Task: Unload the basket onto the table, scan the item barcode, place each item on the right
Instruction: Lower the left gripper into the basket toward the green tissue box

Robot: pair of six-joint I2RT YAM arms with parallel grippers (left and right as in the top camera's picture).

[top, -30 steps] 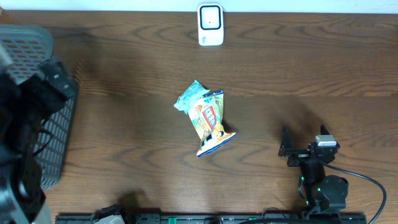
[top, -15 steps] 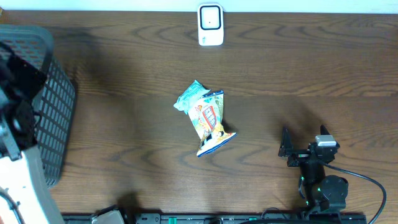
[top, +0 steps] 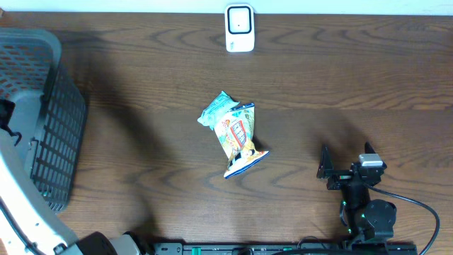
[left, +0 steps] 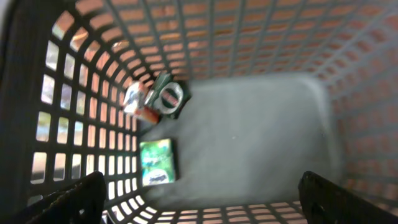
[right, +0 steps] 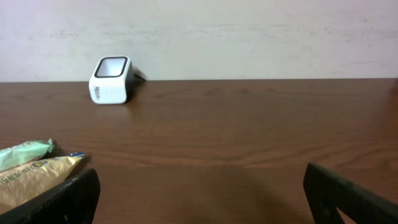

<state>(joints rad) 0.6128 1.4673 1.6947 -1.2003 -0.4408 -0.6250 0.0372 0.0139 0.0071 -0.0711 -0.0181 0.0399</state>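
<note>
The green packet lies clear of the dark item with a ring (left: 170, 97), so the robot's left gripper should keep moving down until its fingers are on both sides of the packet's narrow width (left: 157, 162).
Two snack bags lie together mid-table: a yellow one (top: 239, 139) and a teal one (top: 217, 110) partly under it. Both reach into the left edge of the right wrist view, yellow (right: 31, 177) and teal (right: 23, 153). The white barcode scanner (top: 240, 28) stands at the far edge, also seen in the right wrist view (right: 111, 79). My right gripper (top: 347, 163) rests open near the front right, well apart from the bags, nothing between its fingers (right: 202, 199). My left gripper (left: 202, 208) hangs open over the inside of the basket, holding nothing.
A dark mesh basket (top: 60, 106) stands at the left edge. Inside it lie a green packet (left: 157, 163), a dark item with a ring (left: 169, 96) and a red-and-white item (left: 138, 102). The left arm's white link (top: 21, 205) crosses the front-left corner.
The left arm has swung leftward off the basket's top, uncovering the basket's inside in the overhead view. The right arm and the bags have not moved.
</note>
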